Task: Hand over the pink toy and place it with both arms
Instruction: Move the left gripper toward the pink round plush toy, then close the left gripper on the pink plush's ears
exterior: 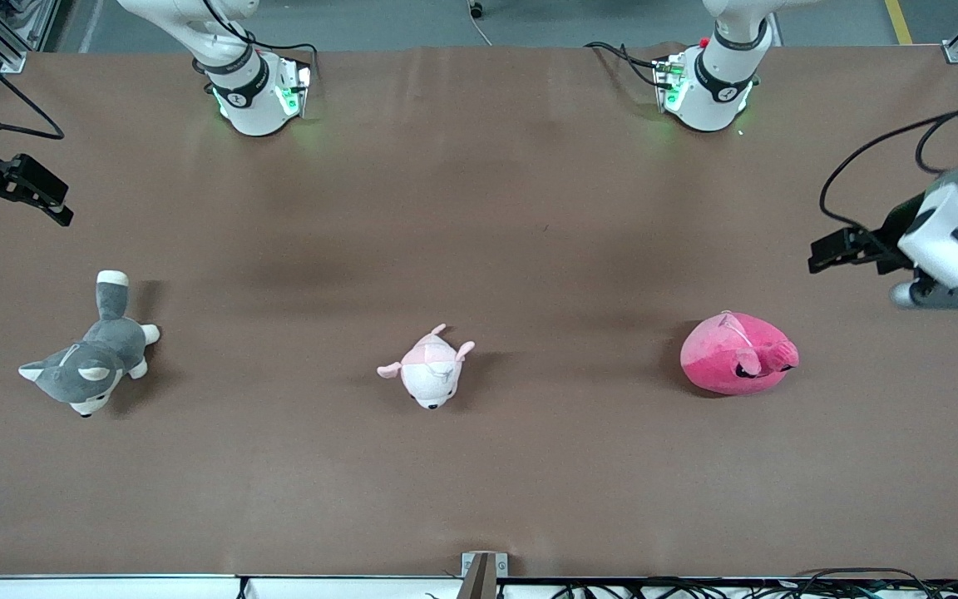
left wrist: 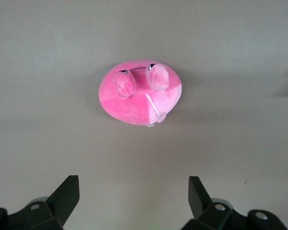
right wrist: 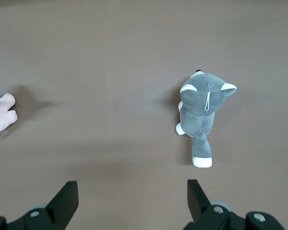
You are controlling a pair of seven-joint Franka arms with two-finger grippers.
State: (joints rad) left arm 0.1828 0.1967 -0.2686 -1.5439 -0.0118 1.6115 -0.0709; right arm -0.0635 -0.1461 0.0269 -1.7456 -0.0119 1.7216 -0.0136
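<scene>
My open left gripper should keep lowering toward one ear until its fingers straddle it, as the pink toy's stubby ears face it across clear table.
The pink toy (exterior: 739, 353), a round hot-pink plush with black eyes, lies on the brown table toward the left arm's end. It also shows in the left wrist view (left wrist: 140, 93). My left gripper (exterior: 822, 252) hangs open and empty over bare table beside the toy, apart from it; its jaws stand wide in the left wrist view (left wrist: 133, 194). My right gripper (exterior: 48, 198) hangs open and empty over the right arm's end of the table, with its jaws wide in the right wrist view (right wrist: 132, 194).
A pale pink-and-white plush (exterior: 429, 370) lies mid-table and shows partly in the right wrist view (right wrist: 1, 116). A grey-and-white husky plush (exterior: 88, 358) lies toward the right arm's end, also in the right wrist view (right wrist: 201, 112). The table's front edge (exterior: 479, 574) has a metal bracket.
</scene>
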